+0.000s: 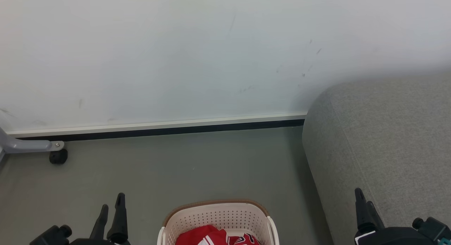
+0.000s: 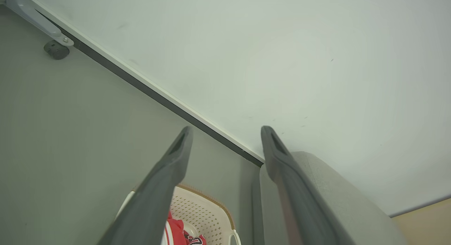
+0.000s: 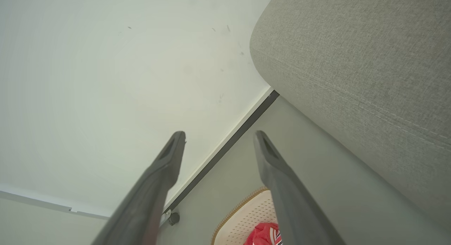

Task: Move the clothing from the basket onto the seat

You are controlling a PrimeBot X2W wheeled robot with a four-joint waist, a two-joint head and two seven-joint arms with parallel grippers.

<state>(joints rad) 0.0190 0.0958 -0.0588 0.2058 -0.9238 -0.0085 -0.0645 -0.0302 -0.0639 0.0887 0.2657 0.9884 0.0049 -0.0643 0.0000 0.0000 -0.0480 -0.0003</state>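
The red clothing lies in separate lumps with a pale gap, so some of it should stay in the basket when the robot lifts one lump.
The cream basket with a brown rim stands on the floor at the bottom middle of the head view, with red clothing bunched inside it. The grey seat fills the right side. My left gripper is open at the lower left, apart from the basket. My right gripper is open at the lower right, in front of the seat's side. The left wrist view shows the left gripper open above the basket, clothing and seat. The right wrist view shows the right gripper, basket, clothing and seat.
A pale wall with a dark baseboard runs behind the grey floor. A grey metal leg with a black caster stands at the far left by the wall.
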